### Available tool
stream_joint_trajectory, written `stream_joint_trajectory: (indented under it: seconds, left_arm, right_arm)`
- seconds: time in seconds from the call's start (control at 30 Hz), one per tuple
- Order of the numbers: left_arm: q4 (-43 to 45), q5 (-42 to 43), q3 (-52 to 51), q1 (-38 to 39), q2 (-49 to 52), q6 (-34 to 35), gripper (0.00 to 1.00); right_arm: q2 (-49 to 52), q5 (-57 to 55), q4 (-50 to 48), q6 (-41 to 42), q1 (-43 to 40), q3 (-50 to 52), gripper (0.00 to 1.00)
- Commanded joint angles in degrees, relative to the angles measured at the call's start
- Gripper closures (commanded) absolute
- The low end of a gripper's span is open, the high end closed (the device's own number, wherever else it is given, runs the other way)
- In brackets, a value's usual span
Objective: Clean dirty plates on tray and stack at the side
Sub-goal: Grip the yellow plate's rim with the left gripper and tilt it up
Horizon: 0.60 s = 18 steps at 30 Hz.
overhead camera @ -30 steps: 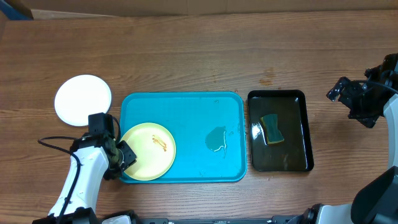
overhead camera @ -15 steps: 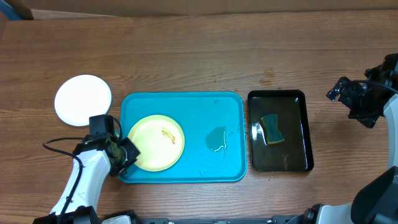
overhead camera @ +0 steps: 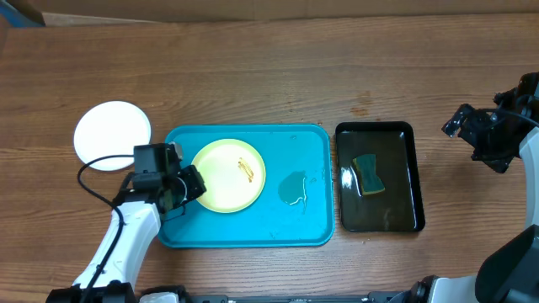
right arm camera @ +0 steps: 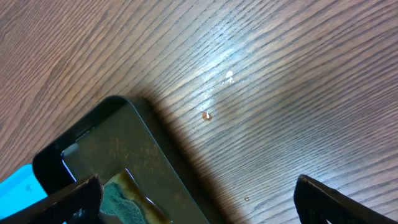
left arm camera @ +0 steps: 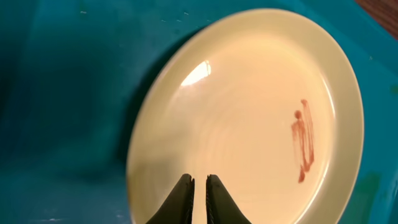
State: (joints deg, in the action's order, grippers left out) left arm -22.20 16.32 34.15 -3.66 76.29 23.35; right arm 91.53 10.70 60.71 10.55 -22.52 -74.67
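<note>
My left gripper's fingers are slightly open above the plate's inside (left arm camera: 198,163), so I should place them on both sides of the plate's rim (left arm camera: 137,163) and pinch it before my right gripper takes the sponge.
A pale yellow plate (overhead camera: 228,175) with an orange-brown smear (left arm camera: 303,142) lies in the left half of the turquoise tray (overhead camera: 303,229). My left gripper (overhead camera: 192,181) is slightly open. Its two black fingertips (left arm camera: 185,185) stand almost together over the near inside of the plate (left arm camera: 249,112), just within its rim, and nothing is pinched between them. A clean white plate (overhead camera: 112,135) rests on the table left of the tray. My right gripper (overhead camera: 467,135) hangs wide open at the far right, above bare wood beside the black tray, with nothing between its fingers (right arm camera: 198,183).
A narrow black tray (overhead camera: 379,128) right of the turquoise one holds dark water and a green-and-yellow sponge (overhead camera: 368,173). A small puddle (overhead camera: 292,188) sits in the right part of the turquoise tray. A few droplets dot the wood near the black tray's corner (right arm camera: 118,102).
The left gripper shut most of the way, then travelled up and to the right, and the yellow plate slid with it from the tray's lower-left corner toward the tray's upper middle. The right arm stayed still.
</note>
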Motion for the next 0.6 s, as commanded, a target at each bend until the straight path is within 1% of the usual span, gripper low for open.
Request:
stream_joint_trajectory:
  seconds: [0.0, 0.03, 0.1, 0.2, 0.33, 0.47, 0.57]
  left_arm:
    - [-0.5, -1.1, 2.8, 2.3, 0.2, -1.7, 0.82]
    - [-1.5, -2.0, 3.9, 2.6, 0.2, -1.7, 0.78]
    - [-5.4, -4.0, 7.4, 2.7, 0.2, -1.7, 0.76]
    - [-15.0, -9.5, 14.9, 2.7, 0.2, -2.2, 0.7]
    - [-21.9, -12.7, 17.8, 2.7, 0.3, -2.2, 0.69]
    - [-22.5, -12.7, 15.7, 2.7, 2.2, -2.2, 0.69]
    - [-20.4, -12.7, 12.8, 2.7, 6.3, -2.2, 0.69]
  right_arm:
    - [0.0, 0.3, -0.2, 0.2, -0.2, -0.8, 0.0]
    - [0.0, 0.3, -0.2, 0.2, -0.2, -0.8, 0.0]
    - [0.0, 0.3, -0.2, 0.2, -0.2, -0.8, 0.0]
    - [0.0, 0.3, -0.2, 0.2, -0.2, -0.8, 0.0]
    - [0.0, 0.3, -0.2, 0.2, -0.2, -0.8, 0.0]
    - [0.0, 0.3, -0.2, 0.2, -0.2, -0.8, 0.0]
    - [0.0, 0.3, -0.2, 0.2, -0.2, -0.8, 0.0]
